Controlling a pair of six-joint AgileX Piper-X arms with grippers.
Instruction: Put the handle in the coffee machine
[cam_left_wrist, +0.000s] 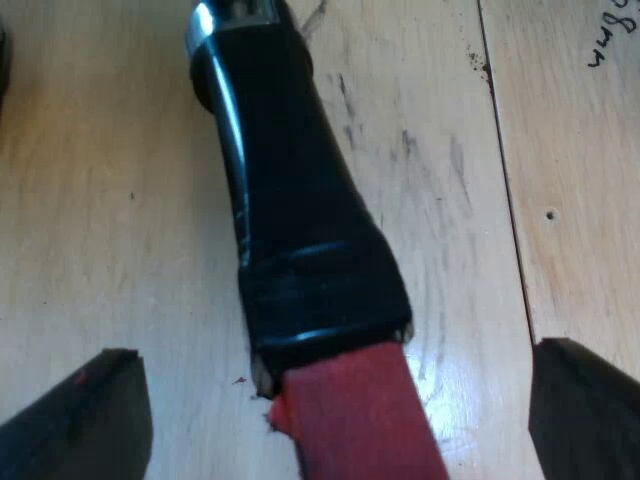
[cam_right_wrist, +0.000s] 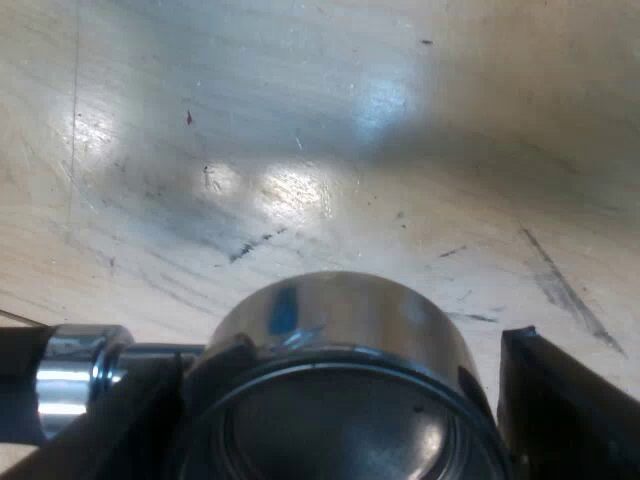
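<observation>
The handle's red end (cam_left_wrist: 365, 415) has a blocky shape with straight sides, so I expect the handle to stay in line with the robot's left gripper when the robot carries it.
The holder's dark handle (cam_left_wrist: 290, 170) lies over the wooden table, and its red end (cam_left_wrist: 360, 420) points in between my left gripper's fingers. My left gripper (cam_left_wrist: 335, 400) is open, with a black finger (cam_left_wrist: 85, 425) on each side of the red end and not touching it. In the right wrist view the holder's round metal basket (cam_right_wrist: 340, 330) sits between my right gripper's fingers (cam_right_wrist: 570, 410), open side facing the camera. My right gripper (cam_right_wrist: 350, 400) looks shut on the basket's sides. The shiny metal neck (cam_right_wrist: 70, 385) runs off toward the handle.
A pale wooden table top (cam_right_wrist: 300, 130) with scratches and dark scuffs lies under both grippers. A seam between boards (cam_left_wrist: 505, 170) runs beside the handle, with some handwriting (cam_left_wrist: 610, 40) on the board beyond it.
</observation>
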